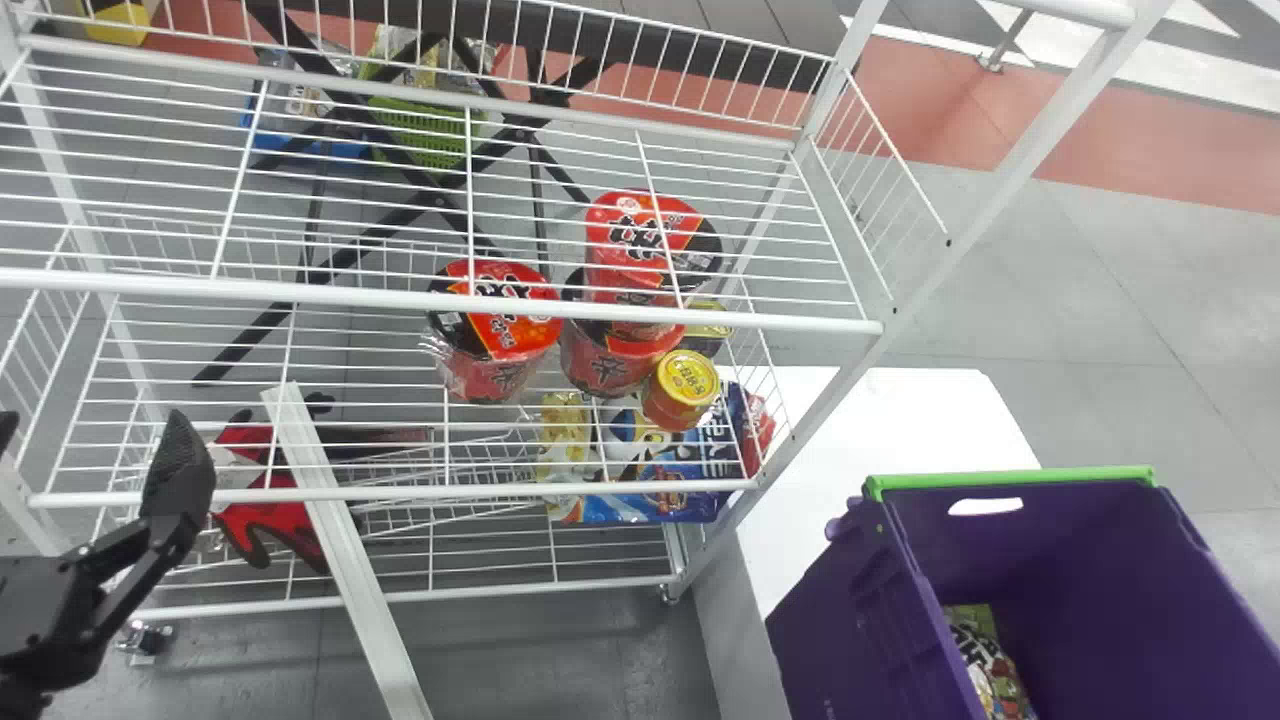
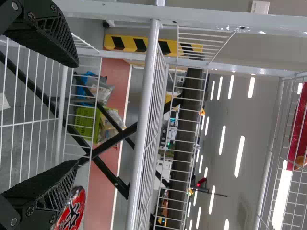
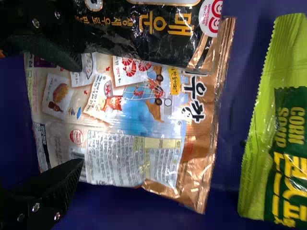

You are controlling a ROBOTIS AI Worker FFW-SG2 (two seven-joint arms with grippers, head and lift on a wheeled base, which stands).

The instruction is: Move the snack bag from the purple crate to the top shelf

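Observation:
I expect the bronze snack bag to slide free and come up by itself when I lift it, because the black snack bag overlaps just an edge.
The purple crate stands at the right in the head view, a snack bag inside it. In the right wrist view my right gripper is open over a bronze snack bag lying back side up. A black snack bag partly covers it, and one finger overlaps the black bag's edge. My left gripper is at the left beside the rack; in its wrist view the left gripper stands open with nothing between its fingers. Above it, a high wire shelf bears a red item.
A green bag lies apart from the bronze one in the crate. Red noodle cups and a yellow-lidded can stand on the wire rack. A white table adjoins the rack's right side, and a white post slants before it.

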